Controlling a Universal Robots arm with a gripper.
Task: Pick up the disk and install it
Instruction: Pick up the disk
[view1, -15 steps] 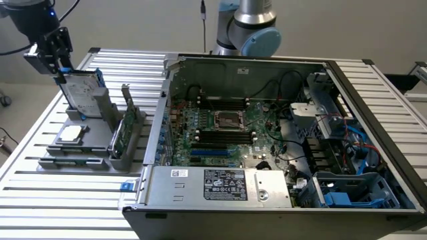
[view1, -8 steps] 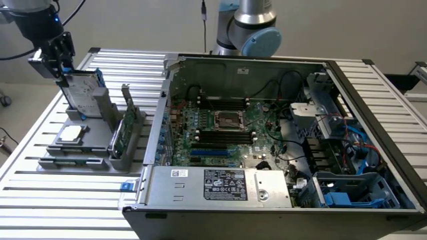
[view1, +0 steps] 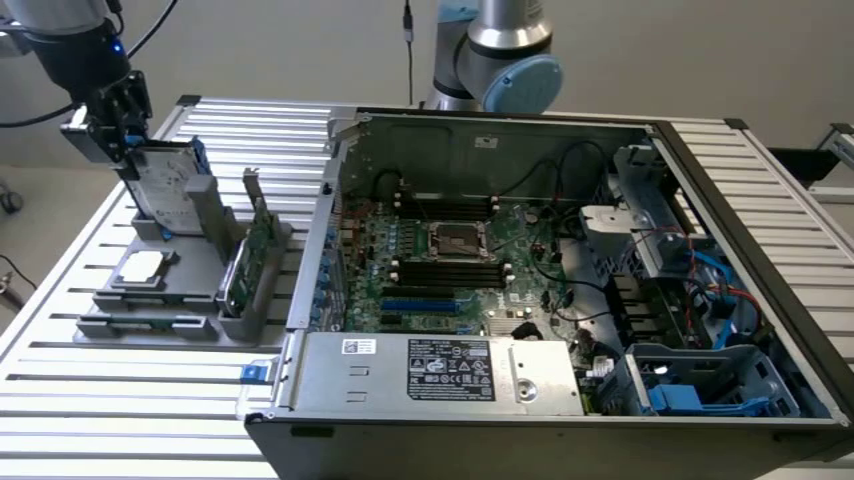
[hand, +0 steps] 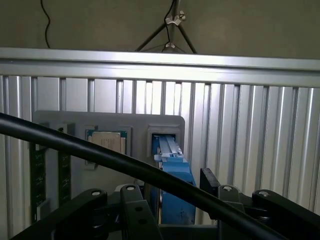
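The disk and frame (view1: 167, 192) will slide up out of the grey holder as one when I lift, because the blue carrier frame fits closely around the disk's edge.
The disk (view1: 170, 186) stands on edge in a slot of the grey holder (view1: 180, 300) at the exterior view's left, its white label and blue carrier frame showing. My gripper (view1: 123, 140) hangs right at the disk's upper end. In the wrist view the disk's blue carrier edge (hand: 174, 172) runs between my gripper's (hand: 172, 197) two black fingers (hand: 131, 200), which stand apart on either side of it with a gap showing. The gripper is open and holds nothing.
On the same holder lie a small square silver chip (view1: 144, 267) and an upright green circuit card (view1: 254, 250). The open computer case (view1: 481, 135) takes up the middle and right of the slatted metal table (view1: 120, 390), with a blue drive bay (view1: 694, 390) near its front corner. A black cable (hand: 100, 155) crosses the wrist view.
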